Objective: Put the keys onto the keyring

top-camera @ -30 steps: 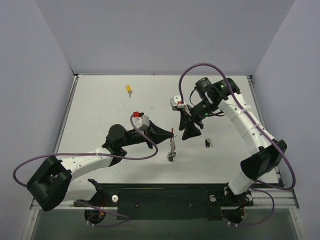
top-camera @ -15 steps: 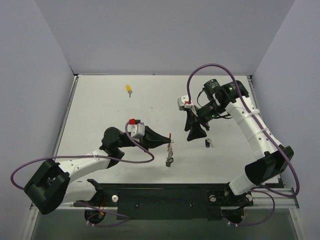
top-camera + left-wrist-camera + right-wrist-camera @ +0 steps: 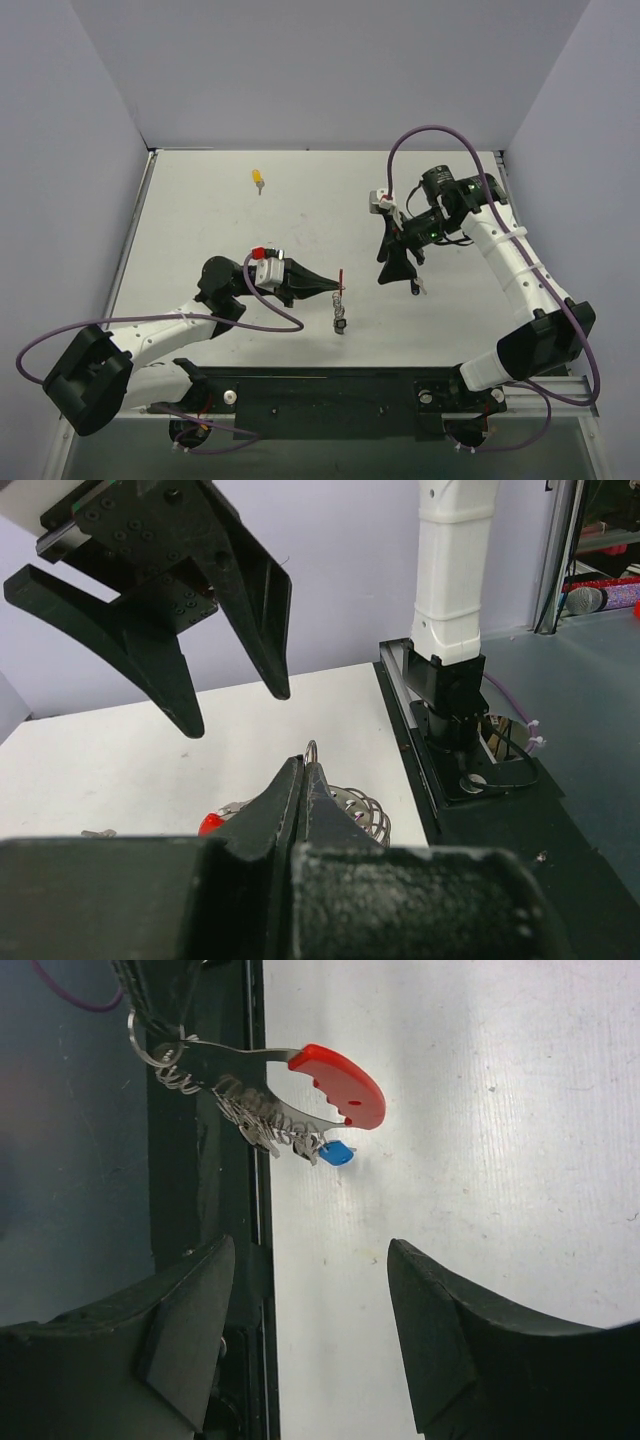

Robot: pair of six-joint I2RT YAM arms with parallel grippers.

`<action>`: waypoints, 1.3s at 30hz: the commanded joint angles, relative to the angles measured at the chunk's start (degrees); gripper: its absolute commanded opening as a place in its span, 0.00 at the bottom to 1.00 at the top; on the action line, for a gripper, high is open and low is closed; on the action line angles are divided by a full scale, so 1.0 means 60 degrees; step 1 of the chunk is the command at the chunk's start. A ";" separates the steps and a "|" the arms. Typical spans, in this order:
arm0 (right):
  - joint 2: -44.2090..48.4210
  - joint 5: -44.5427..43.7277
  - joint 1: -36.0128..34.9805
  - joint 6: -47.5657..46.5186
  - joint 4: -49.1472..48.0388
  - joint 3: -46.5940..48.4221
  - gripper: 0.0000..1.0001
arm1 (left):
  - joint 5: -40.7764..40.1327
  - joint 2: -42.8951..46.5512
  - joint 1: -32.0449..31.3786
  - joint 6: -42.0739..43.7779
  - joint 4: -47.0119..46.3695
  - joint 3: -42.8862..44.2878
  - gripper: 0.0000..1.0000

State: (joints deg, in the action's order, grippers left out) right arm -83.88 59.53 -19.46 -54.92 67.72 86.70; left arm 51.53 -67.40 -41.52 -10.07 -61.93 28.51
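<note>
I should keep moving my open right gripper toward the black key (image 3: 416,287), which lies clear of the keyring (image 3: 339,308), until its fingers are on both sides of the key.
My left gripper (image 3: 335,286) is shut on the keyring (image 3: 341,276). Its wire ring (image 3: 313,748) pokes up between the closed fingertips, and the red tag (image 3: 209,823) and a wire coil (image 3: 368,812) hang beside them. In the right wrist view the keyring (image 3: 338,1084) hangs with its red tag, a bundle of silvery bits and a small blue piece (image 3: 337,1153). My right gripper (image 3: 396,279) is open and holds nothing; it hovers right of the keyring, high above the table and still short of the black key (image 3: 417,289). A yellow key (image 3: 258,179) lies far back on the left.
The black base rail (image 3: 330,395) runs along the table's near edge. Grey walls enclose the white table (image 3: 200,230) on three sides. A purple cable (image 3: 420,135) loops over the right arm.
My right gripper has swung right, towards the black key, and its jaws have stayed wide open. The left gripper has drawn the keyring slightly back towards the near edge.
</note>
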 commanded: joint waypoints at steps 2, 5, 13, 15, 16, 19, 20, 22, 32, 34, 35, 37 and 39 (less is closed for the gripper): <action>0.0283 0.0464 0.0343 0.0671 -0.0462 -0.0357 0.58 | 0.0259 0.0290 0.0049 0.0374 -0.0284 0.0155 0.00; 0.0341 0.0552 0.0475 0.0832 -0.0681 -0.0533 0.58 | 0.0260 0.0305 0.0049 0.0418 -0.0108 0.0214 0.00; 0.0473 0.0714 0.0768 0.0949 -0.0887 -0.0811 0.57 | -0.0047 0.0261 0.0049 0.0242 0.0199 0.0331 0.00; 0.0502 0.0728 0.0841 0.0993 -0.0974 -0.0885 0.57 | -0.0179 0.0319 0.0049 0.0271 0.0360 0.0317 0.00; 0.0517 0.0728 0.0871 0.1051 -0.1033 -0.0914 0.57 | -0.0238 0.0349 0.0049 0.0286 0.0404 0.0316 0.00; 0.0532 0.0699 0.1046 0.1213 -0.1209 -0.1060 0.57 | -0.0370 0.0538 0.0049 0.0519 0.0827 0.0345 0.00; 0.0561 0.0713 0.1090 0.1300 -0.1311 -0.1162 0.57 | -0.0457 0.0583 0.0049 0.0593 0.0975 0.0375 0.00; 0.0561 0.0641 0.1251 0.1359 -0.1428 -0.1294 0.57 | -0.0662 0.0744 0.0079 0.0827 0.1531 0.0535 0.00; 0.0634 -0.0428 0.3198 0.0393 -0.1751 -0.2671 0.58 | -0.1263 0.1637 0.0620 0.1634 0.4840 0.1414 0.00; 0.0635 -0.1492 0.3229 0.0830 -0.2028 -0.2906 0.58 | -0.1380 0.1856 0.0694 0.2101 0.5236 0.1415 0.00; 0.0649 -0.1817 0.3229 0.1644 -0.2494 -0.3037 0.57 | -0.1453 0.1930 0.0708 0.2305 0.5398 0.1429 0.00; 0.0751 -0.2887 0.3229 0.3064 -0.3445 -0.3358 0.55 | -0.1672 0.2150 0.0723 0.2687 0.5823 0.1371 0.00; 0.0781 -0.3752 0.3215 0.3787 -0.4019 -0.3608 0.55 | -0.1921 0.2340 0.0723 0.2834 0.5986 0.1283 0.00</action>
State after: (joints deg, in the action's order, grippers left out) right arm -81.69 48.45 0.16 -43.79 51.37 67.61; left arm 43.44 -56.16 -37.56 2.04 -30.35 34.15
